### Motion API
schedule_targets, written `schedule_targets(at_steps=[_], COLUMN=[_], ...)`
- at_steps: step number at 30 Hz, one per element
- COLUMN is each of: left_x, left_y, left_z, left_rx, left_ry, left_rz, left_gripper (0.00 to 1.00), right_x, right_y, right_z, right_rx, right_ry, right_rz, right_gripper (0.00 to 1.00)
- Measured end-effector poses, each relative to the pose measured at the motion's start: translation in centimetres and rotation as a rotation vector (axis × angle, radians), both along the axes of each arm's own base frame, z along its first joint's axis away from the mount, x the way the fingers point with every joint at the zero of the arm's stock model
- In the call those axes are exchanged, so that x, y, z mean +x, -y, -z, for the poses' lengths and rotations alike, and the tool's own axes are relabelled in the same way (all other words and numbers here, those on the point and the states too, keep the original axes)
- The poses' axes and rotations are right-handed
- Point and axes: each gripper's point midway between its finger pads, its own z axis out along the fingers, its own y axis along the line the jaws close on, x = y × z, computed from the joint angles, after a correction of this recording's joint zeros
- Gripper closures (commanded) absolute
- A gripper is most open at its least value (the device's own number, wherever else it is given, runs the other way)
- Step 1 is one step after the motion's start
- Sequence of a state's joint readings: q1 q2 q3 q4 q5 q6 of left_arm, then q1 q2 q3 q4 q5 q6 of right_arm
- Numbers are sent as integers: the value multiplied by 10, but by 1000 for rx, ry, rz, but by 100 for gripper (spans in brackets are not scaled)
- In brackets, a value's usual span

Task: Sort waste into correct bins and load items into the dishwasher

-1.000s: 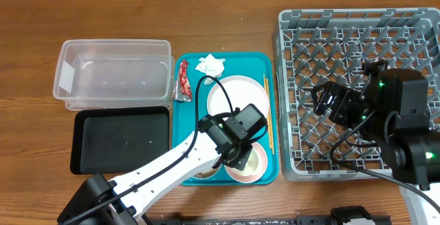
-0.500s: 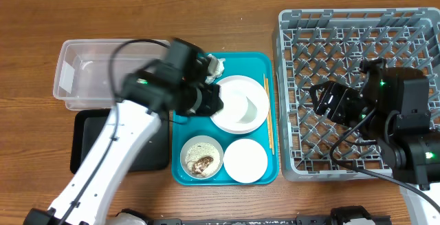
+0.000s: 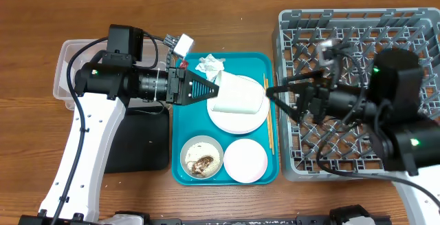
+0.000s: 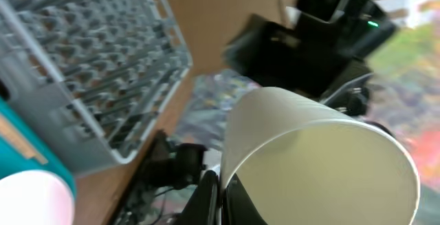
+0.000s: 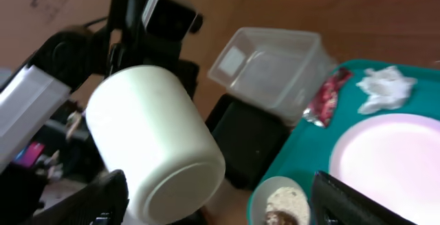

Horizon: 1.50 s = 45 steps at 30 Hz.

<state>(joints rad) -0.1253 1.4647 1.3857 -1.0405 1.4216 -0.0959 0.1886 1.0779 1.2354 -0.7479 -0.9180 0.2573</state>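
My right gripper should take the cup's base (image 3: 262, 96) and load the cup with its opening down, because my left gripper holds the small white cup's rim (image 3: 219, 91) away from the dish rack.
My left gripper (image 3: 214, 89) is shut on the rim of the small white cup (image 3: 237, 95) and holds it on its side above the large pale plate (image 3: 237, 118). In the left wrist view the fingers (image 4: 210, 199) pinch the cup's wall (image 4: 323, 163). My right gripper (image 3: 278, 100) is open, just right of the cup and pointing at it. In the right wrist view the cup (image 5: 155, 142) is still ahead of its spread jaws, towards the left one. A bowl with food scraps (image 3: 201, 157), a second bowl (image 3: 245, 160), chopsticks (image 3: 269, 118), a white tissue (image 3: 210, 65) and a partly hidden red wrapper (image 3: 182, 65) lie on the teal tray (image 3: 261, 67).
The grey dish rack (image 3: 357, 32) stands at the right. The clear tub (image 3: 69, 67) and the black tray (image 3: 148, 142) lie left of the teal tray, both partly under my left arm. In the right wrist view they show behind the cup.
My left gripper has lifted the cup out of the small pink bowl and turned it sideways towards the right. My right gripper has moved left out of the rack, open towards the cup.
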Motion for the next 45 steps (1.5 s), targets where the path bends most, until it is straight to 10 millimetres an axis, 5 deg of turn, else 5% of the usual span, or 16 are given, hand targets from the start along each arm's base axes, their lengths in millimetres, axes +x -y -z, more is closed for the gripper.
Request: schedule_targets(at_steps=[9,11,16,29,31,34,40,45], left_x=[-4,-4,-4,-5,-5,-4,4,16], left_y=[0,0,-1,1,1,1,0,-6], left_z=[-9,-11,-12,-17,-17,-16,-1,30], left_rx=[-64,-73,-83,-107,-107,-105,-23,159], left_ry=[10,13,22,56,60,67,61,22], left_rz=[31,32,36,54,54,53,12,-73], left_gripper=[96,96,96,96,80,0,0,0], right_x=[-21,-24,-29,-34,-33,-32,-21,-10], right_y=[-50,-52,-56,-63,-63,-63,-48,-2], right_z=[-18,-20,-18,-17,-16,-14,6,14], right_rx=[78,85,85,72,68,59,-48,-178], right_ry=[110,115,102,118,116,112,59,60], right_rz=[-255,-269,-287,-303,-295,-287,-135,123], right_gripper=[36,35,8,28,32,33,32,33])
